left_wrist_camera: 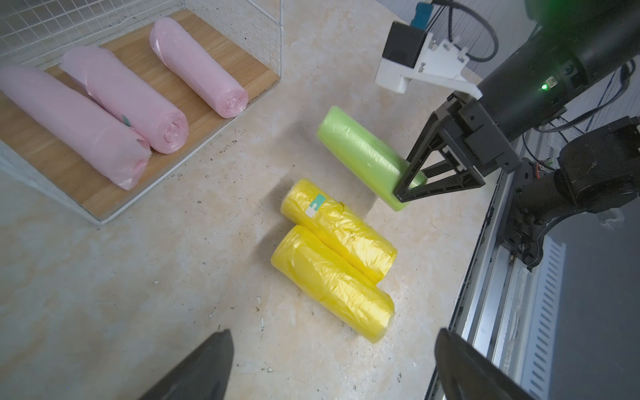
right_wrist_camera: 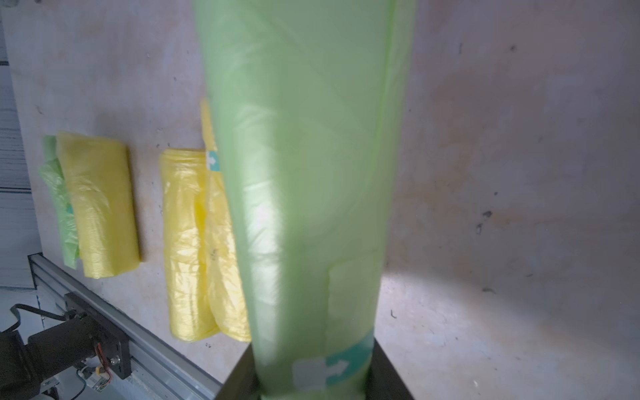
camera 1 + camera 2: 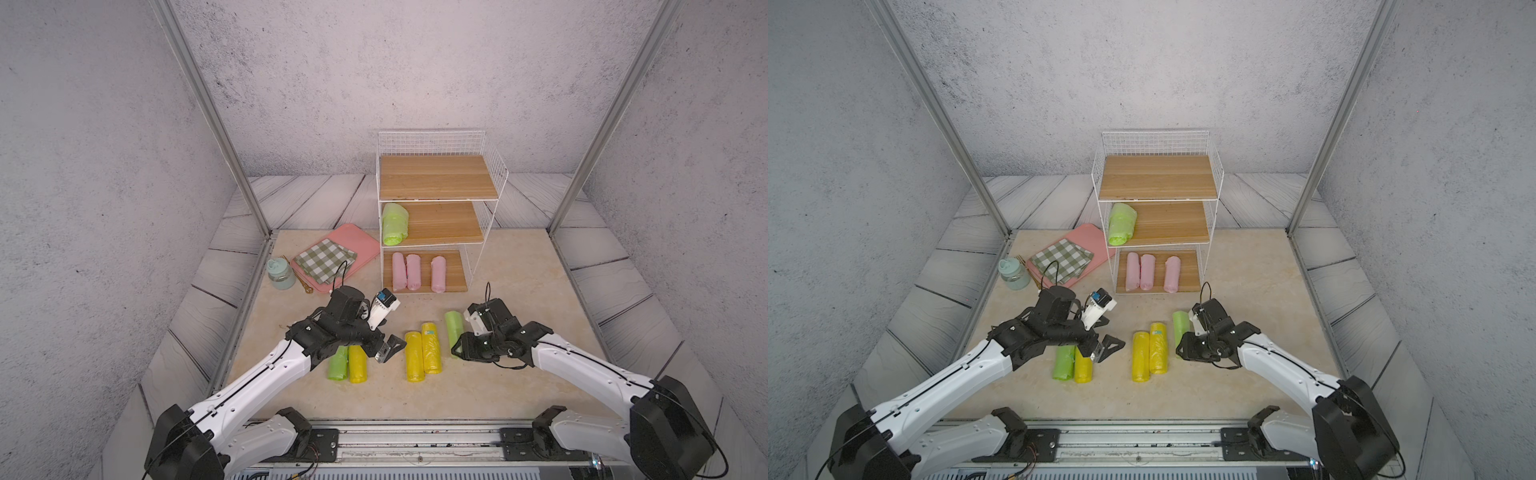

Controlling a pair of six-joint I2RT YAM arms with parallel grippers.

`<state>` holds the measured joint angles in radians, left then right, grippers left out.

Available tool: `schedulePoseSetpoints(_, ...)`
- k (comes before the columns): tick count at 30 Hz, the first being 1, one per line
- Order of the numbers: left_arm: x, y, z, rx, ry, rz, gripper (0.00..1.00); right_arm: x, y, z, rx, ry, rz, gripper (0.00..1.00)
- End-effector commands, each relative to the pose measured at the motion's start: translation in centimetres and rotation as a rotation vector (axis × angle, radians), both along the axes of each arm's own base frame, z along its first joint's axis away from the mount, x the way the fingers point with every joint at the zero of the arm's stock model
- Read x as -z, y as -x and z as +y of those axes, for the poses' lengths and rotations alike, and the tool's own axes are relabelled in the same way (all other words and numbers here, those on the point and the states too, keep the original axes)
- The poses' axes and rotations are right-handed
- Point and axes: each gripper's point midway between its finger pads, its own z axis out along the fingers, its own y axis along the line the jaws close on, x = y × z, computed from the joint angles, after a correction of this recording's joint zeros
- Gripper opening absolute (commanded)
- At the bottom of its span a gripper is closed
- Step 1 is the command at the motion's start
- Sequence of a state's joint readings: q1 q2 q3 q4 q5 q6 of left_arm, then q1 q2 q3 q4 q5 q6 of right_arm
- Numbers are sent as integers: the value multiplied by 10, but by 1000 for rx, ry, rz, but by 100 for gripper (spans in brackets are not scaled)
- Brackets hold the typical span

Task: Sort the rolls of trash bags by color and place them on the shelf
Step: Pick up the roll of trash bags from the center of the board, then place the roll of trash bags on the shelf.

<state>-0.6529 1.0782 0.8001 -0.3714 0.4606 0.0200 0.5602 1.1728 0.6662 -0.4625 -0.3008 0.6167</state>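
Note:
The green roll's free far end (image 3: 453, 315) is pointing at the shelf, so I keep carrying the roll with my right gripper until it lies on the middle board's open space (image 3: 424, 223).
The shelf (image 3: 436, 178) stands at the back, with a green roll (image 3: 394, 224) on its middle board and three pink rolls (image 3: 413, 272) on its bottom board. Another green roll (image 3: 454, 326) (image 2: 304, 173) is held up above the table, right of centre. My right gripper (image 3: 457, 347) (image 2: 313, 374) is shut on its near end, one finger on each side. Two yellow rolls (image 3: 423, 353) (image 1: 336, 259) lie side by side just left of it. My left gripper (image 3: 390, 347) (image 1: 334, 346) hangs open and empty beside them. A green roll (image 3: 338, 365) and a yellow roll (image 3: 357, 365) lie partly under the left arm.
A pink tray (image 3: 357, 245) with a green-white checkered cloth (image 3: 324, 262) lies left of the shelf. A pale green lidded jar (image 3: 280, 274) stands by the table's left edge. A metal rail (image 3: 415, 436) runs along the front, and slanted frame posts (image 3: 224, 137) rise at both sides.

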Motion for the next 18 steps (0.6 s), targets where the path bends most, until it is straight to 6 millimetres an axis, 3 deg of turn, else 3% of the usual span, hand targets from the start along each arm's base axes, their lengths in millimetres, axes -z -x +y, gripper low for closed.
schedulePoseSetpoints(1,-25,-4,-2,-8,33,-54,97,-32,-12,1,-19,-11,-128,12)
schedulePoseSetpoints(4,-36,-7,-2,-21,51,-79,97,-53,-21,6,-35,-42,-194,0)
schedulePoseSetpoints(18,-83,-21,-2,-64,123,-147,97,-165,-82,54,-84,-242,-371,0)
